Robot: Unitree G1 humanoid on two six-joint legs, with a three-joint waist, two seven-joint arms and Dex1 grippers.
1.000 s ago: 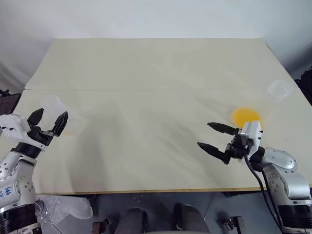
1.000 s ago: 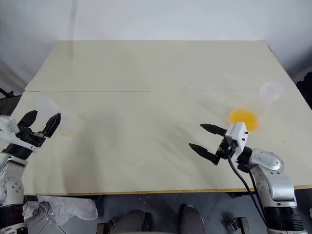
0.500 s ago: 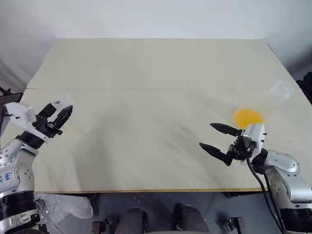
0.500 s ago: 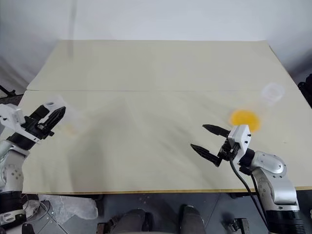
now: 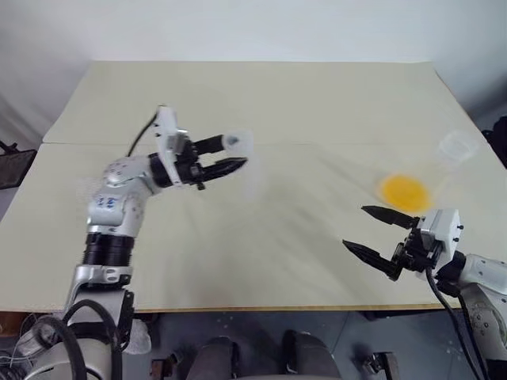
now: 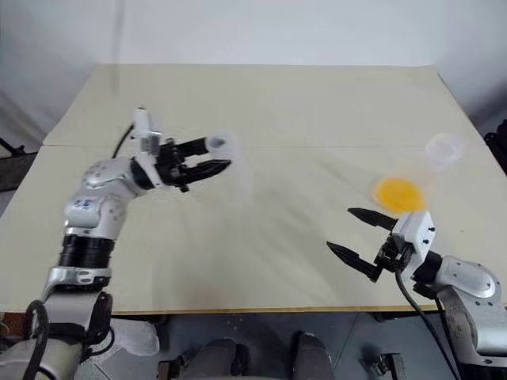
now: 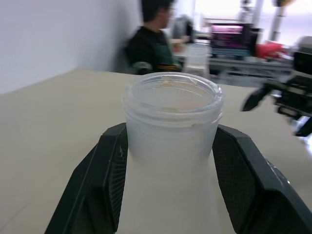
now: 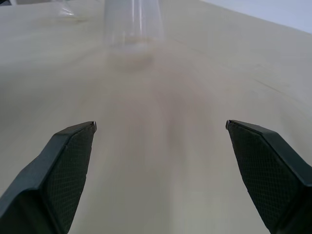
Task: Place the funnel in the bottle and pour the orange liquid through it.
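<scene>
I should keep moving my left gripper there, as the bottle's opening [image 5: 239, 141] faces up and the space [image 5: 331, 207] beside the orange liquid is clear, and let go once the bottle stands.
The frosted whitish bottle [image 7: 171, 122] is held upright by its neck in my left gripper [image 5: 235, 152], which is shut on it over the table's left-middle. The bottle's body [image 5: 242, 172] shows faintly below the fingers [image 7: 105, 180]. I cannot tell whether its base touches the table. The orange liquid [image 5: 404, 191] sits in a clear vessel on the right side of the table. My right gripper [image 5: 355, 227] hovers open and empty near the front right edge, just in front of the orange liquid. A faint clear thing [image 5: 85, 188] lies near the left edge; I cannot tell if it is the funnel.
The mouth of the clear flask holding the orange liquid shows near the far right edge of the beige table [image 5: 261, 95]. A seam [image 5: 333, 145] runs across the tabletop. In the left wrist view a person [image 7: 155, 41] sits beyond the table, among equipment.
My left gripper closed on the bottle at the table's left edge and swung it right, toward the middle. My right gripper drew back a little toward the front right, still open.
</scene>
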